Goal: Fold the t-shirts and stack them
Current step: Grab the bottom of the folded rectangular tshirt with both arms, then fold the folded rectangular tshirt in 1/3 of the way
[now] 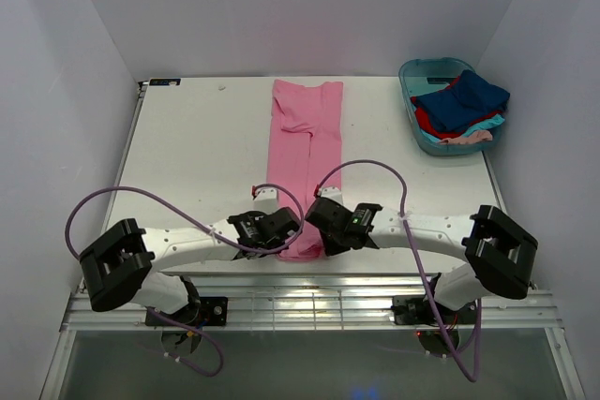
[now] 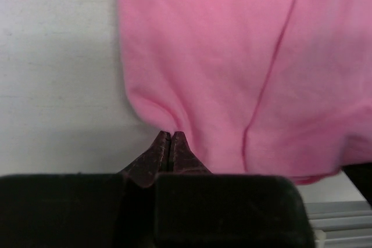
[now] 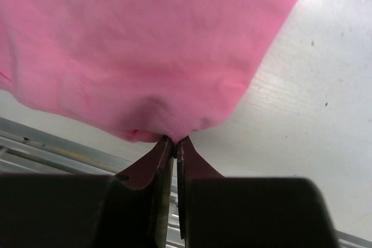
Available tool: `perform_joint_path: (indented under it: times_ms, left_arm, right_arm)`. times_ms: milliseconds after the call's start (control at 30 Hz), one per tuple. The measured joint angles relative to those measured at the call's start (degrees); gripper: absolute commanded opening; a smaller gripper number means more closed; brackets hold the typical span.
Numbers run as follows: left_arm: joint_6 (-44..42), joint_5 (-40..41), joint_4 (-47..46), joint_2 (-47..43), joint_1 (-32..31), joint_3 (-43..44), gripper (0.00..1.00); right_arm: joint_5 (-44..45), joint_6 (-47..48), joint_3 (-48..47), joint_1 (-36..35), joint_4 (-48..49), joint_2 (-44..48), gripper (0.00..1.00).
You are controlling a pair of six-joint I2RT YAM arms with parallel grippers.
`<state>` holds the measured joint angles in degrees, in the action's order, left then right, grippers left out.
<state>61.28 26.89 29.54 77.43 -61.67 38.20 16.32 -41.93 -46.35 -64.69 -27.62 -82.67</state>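
Observation:
The robot's grippers are pinching both [image 2: 173, 121] near corners of the pink t-shirt, so the left gripper goes on moving the hem forward until it rests over the t-shirt's middle [image 1: 307, 145].
A pink t-shirt [image 1: 305, 142], folded into a long narrow strip, lies down the middle of the white table [image 1: 197, 156]. My left gripper [image 1: 288, 229] is shut on its near left corner; in the left wrist view [image 2: 170, 133] the cloth [image 2: 232, 56] bunches at the tips. My right gripper [image 1: 322, 225] is shut on the near right corner, and the right wrist view [image 3: 174, 139] shows the hem [image 3: 151, 56] pinched between the tips. Dark blue, red, turquoise and pale pink shirts [image 1: 461, 110] lie piled in the tub at the back right.
A teal plastic tub [image 1: 422, 72] stands at the table's back right corner. A metal rail [image 1: 309, 302] runs along the near edge by the arm bases. Purple cables [image 1: 141, 196] loop over both arms. White walls close in on three sides.

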Motion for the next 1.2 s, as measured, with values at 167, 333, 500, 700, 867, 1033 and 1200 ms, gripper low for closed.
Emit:
perform_joint_path:
  times_ms: [167,333,500,700,867,1033,1200]
  left_arm:
    - [-3.15,0.11,0.63,1.9,2.78,4.94,0.0]
    - [-7.63,0.2,-0.17,2.05,8.22,5.97,0.0]
    - [-13.18,-1.01,-3.23,3.87,13.49,6.8,0.0]
    - [-19.26,-3.78,-7.76,9.33,18.36,10.97,0.0]
    - [-23.91,-5.55,-10.71,16.06,21.94,18.64,0.0]
    - [-27.34,-7.04,-12.2,21.18,25.81,25.44,0.0]
    - [-29.46,-9.33,-13.11,26.45,29.92,31.36,0.0]
  right_arm:
    - [3.13,3.72,-8.22,1.11,-1.62,-4.52,0.08]
    - [6.12,7.56,-13.55,3.23,-1.86,-8.52,0.08]
    - [8.37,11.21,-16.96,5.7,-1.81,-11.96,0.08]
    - [10.25,15.65,-20.81,9.79,-0.76,-15.39,0.08]
    - [10.78,19.3,-23.87,13.11,-0.33,-18.58,0.08]
    - [10.93,22.93,-28.33,15.39,-0.22,-23.28,0.08]
    - [10.97,25.92,-33.4,18.14,0.31,-27.39,0.08]
